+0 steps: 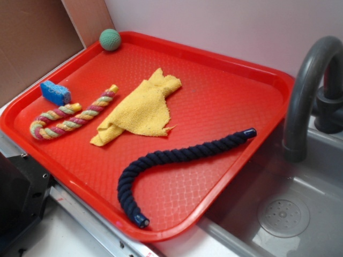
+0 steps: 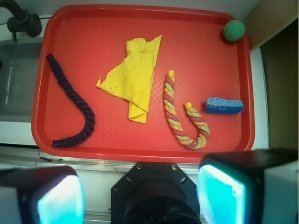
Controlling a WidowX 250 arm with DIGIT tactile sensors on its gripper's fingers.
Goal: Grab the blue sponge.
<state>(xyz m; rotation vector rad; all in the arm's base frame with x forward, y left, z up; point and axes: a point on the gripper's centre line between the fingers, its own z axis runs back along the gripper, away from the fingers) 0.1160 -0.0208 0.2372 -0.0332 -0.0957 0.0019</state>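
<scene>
The hooked end (image 1: 65,110) is next to the blue sponge. I expect the striped rope toy (image 1: 80,119) to move slightly, keeping its bend, when I lift the sponge.
The blue sponge (image 1: 55,92) is a small bright blue foam block lying near the left rim of the red tray (image 1: 225,96). In the wrist view the blue sponge (image 2: 224,105) lies at the tray's right side, beside the hooked end of a striped rope toy (image 2: 180,112). My gripper (image 2: 140,196) is high above the tray's near edge, far from the sponge. Its two fingers with cyan pads (image 2: 219,193) stand wide apart with nothing between them. The gripper is out of the exterior view.
On the tray (image 2: 140,154) lie a crumpled yellow cloth (image 1: 142,107), a striped rope toy (image 1: 69,115), a long dark navy rope (image 1: 171,160) and a green ball (image 1: 110,39) in the far corner. A sink with a grey faucet (image 1: 308,91) is on the right.
</scene>
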